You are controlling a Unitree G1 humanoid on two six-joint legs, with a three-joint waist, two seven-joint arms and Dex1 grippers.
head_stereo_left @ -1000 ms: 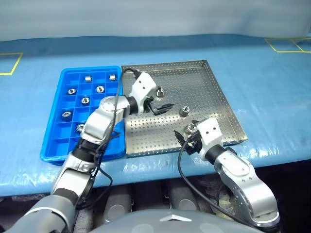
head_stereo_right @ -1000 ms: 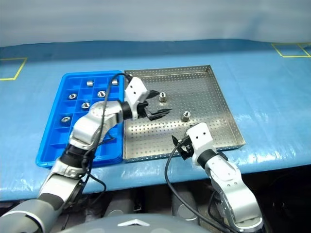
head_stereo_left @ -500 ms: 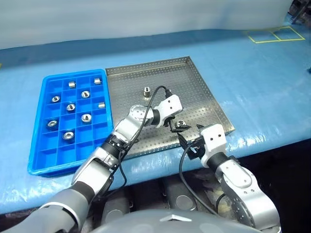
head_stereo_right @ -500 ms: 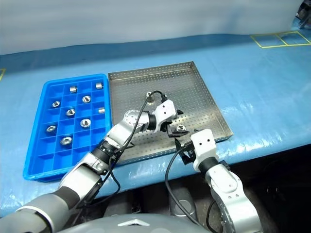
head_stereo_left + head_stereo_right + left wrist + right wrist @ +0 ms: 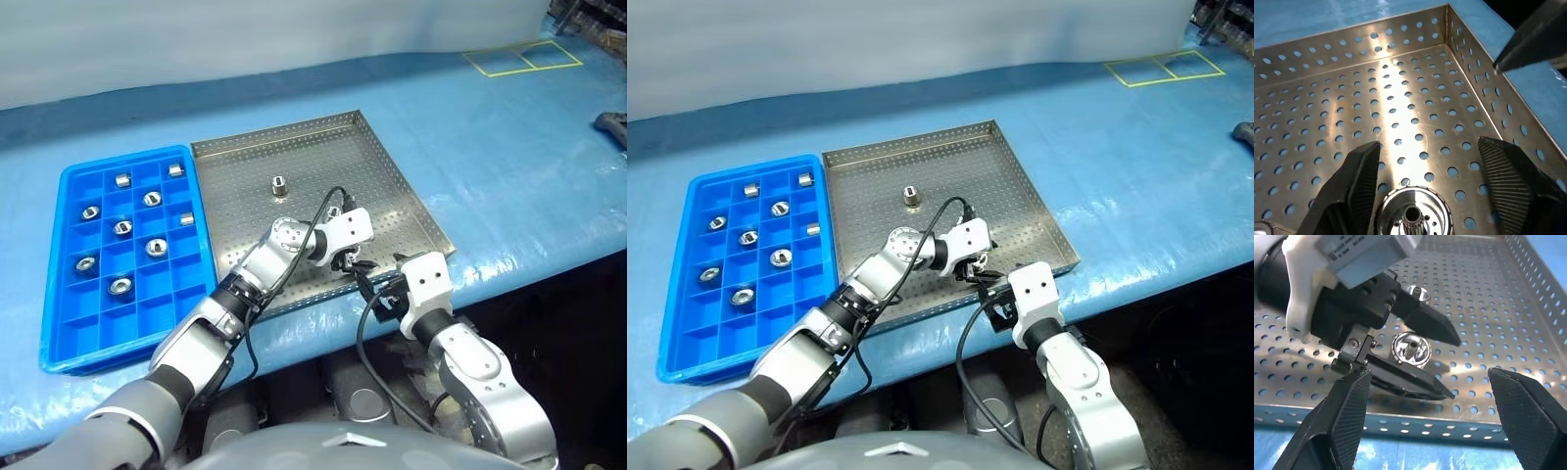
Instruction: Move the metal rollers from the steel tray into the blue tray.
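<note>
The fingers of my left gripper reach past the front roller (image 5: 1414, 215). I should pull my left gripper back until its fingers straddle the roller's sides (image 5: 1418, 361), and then close it.
The steel tray (image 5: 392, 176) lies mid-table with the blue tray (image 5: 59, 294) against its left side. Several metal rollers (image 5: 155, 247) sit in the blue tray's compartments. One roller (image 5: 279, 184) stands alone toward the steel tray's far side. My left gripper (image 5: 351, 262) is low near the tray's front rim, open, its fingers (image 5: 1359, 186) straddling a roller (image 5: 1413, 215) with a gap on one side. The right wrist view shows that roller (image 5: 1410, 350) and another roller (image 5: 1417, 293) just behind. My right gripper (image 5: 377, 294) hovers open at the front rim, facing the left one.
The table's front edge runs just below the steel tray's front rim. A dark object (image 5: 612, 125) lies at the table's far right. Yellow tape squares (image 5: 519, 61) mark the back right corner.
The view has swung right. My left gripper dropped from the tray's middle to the roller near the front rim and narrowed its fingers around it. The right arm moved a little to the right along the tray's front rim, keeping its height.
</note>
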